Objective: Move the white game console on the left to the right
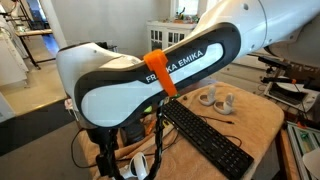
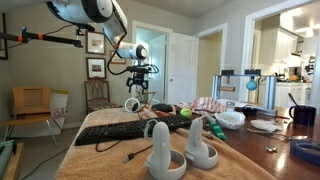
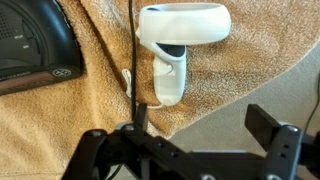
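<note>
The white VR controller's handle (image 3: 169,93) points into the gap between my open fingers. I keep lowering my gripper until my fingers are on both sides of the handle (image 3: 170,76), then close it.
The white VR controller (image 3: 172,50) lies on a tan cloth (image 3: 90,110), with its ring at the top and its handle pointing toward the gripper. It also shows in both exterior views (image 2: 132,104) (image 1: 140,161). My gripper (image 3: 200,125) is open and empty. It hovers just above the controller, whose body lies beyond the fingertips, not between them. In an exterior view the gripper (image 2: 140,84) hangs right over it at the far end of the table.
Two other white ring controllers (image 2: 160,150) (image 2: 200,146) stand together, also seen in an exterior view (image 1: 218,98). A black keyboard (image 1: 205,140) lies along the table. A black boxy device (image 3: 35,45) sits beside the controller. The cloth's edge (image 3: 215,100) is near.
</note>
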Robot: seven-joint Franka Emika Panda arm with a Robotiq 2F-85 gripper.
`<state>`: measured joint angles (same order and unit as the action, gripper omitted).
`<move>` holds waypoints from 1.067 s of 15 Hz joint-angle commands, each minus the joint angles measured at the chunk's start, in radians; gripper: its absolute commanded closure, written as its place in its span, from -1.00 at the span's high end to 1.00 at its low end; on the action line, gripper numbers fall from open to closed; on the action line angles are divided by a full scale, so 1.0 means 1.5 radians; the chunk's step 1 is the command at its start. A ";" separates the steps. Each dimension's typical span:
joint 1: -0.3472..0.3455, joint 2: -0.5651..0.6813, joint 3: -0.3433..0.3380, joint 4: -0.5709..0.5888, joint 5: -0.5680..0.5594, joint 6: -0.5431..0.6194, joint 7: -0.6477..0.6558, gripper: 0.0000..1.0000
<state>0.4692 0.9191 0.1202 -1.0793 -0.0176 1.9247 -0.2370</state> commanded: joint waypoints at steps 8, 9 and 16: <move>0.005 0.058 -0.001 0.012 -0.014 0.007 -0.066 1.00; 0.005 0.060 -0.002 0.012 -0.015 0.007 -0.068 0.95; 0.005 0.071 -0.005 0.010 -0.016 0.011 -0.083 0.67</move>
<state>0.4722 1.0046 0.1177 -1.0784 -0.0280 1.9260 -0.3456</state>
